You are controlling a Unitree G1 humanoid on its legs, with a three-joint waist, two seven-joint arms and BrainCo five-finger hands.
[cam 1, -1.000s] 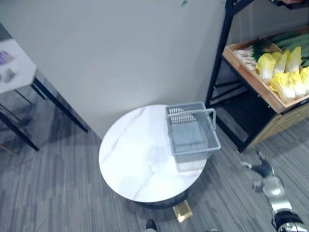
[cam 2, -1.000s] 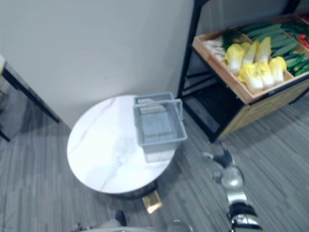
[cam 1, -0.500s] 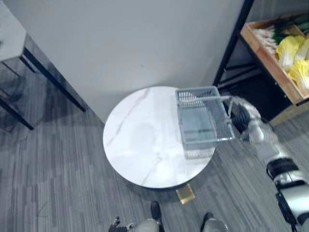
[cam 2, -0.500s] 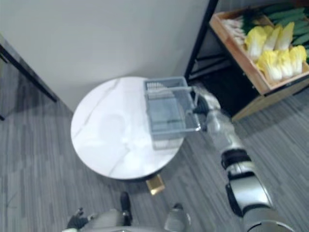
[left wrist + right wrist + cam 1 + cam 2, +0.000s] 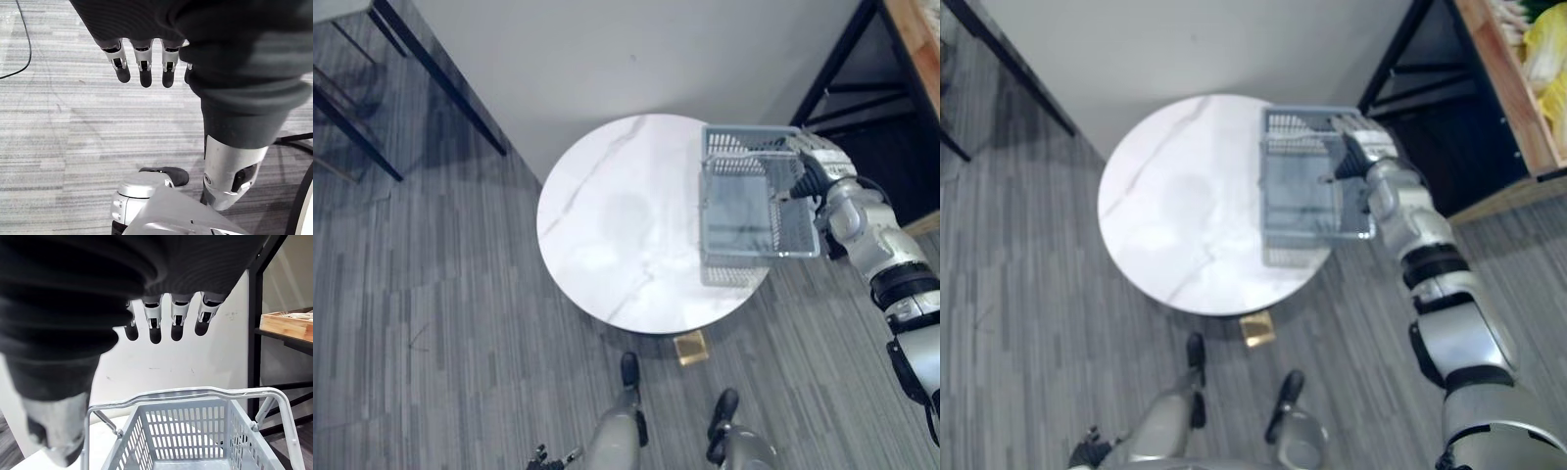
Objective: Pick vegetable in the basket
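Note:
The handle's arms meet the basket's rim (image 5: 740, 208) at round pivots (image 5: 254, 426), so the basket will hang with its open side up and swing under the handle when the robot carries it.
A grey plastic basket (image 5: 744, 211) with nothing in it stands at the right edge of the round white marble table (image 5: 617, 235). Its handle (image 5: 195, 392) is upright. My right hand (image 5: 815, 168) hangs over the basket's far right corner, by the handle. In the right wrist view its fingers (image 5: 178, 318) are straight and open, a little above the handle and apart from it. Yellow cabbages (image 5: 1547, 39) lie in a wooden crate (image 5: 1503, 88) on the rack at the far right. My left hand (image 5: 142, 63) hangs low over the floor with relaxed, open fingers.
A black metal rack frame (image 5: 832, 69) stands right behind the basket and my right arm. A grey wall runs behind the table. Dark legs of another table (image 5: 431, 69) cross the upper left. Grey striped carpet surrounds the round table.
The camera has tilted down and closer. My right hand rose a little from beside the table, passed the basket's right side, and now hangs over its handle. The basket has stayed put.

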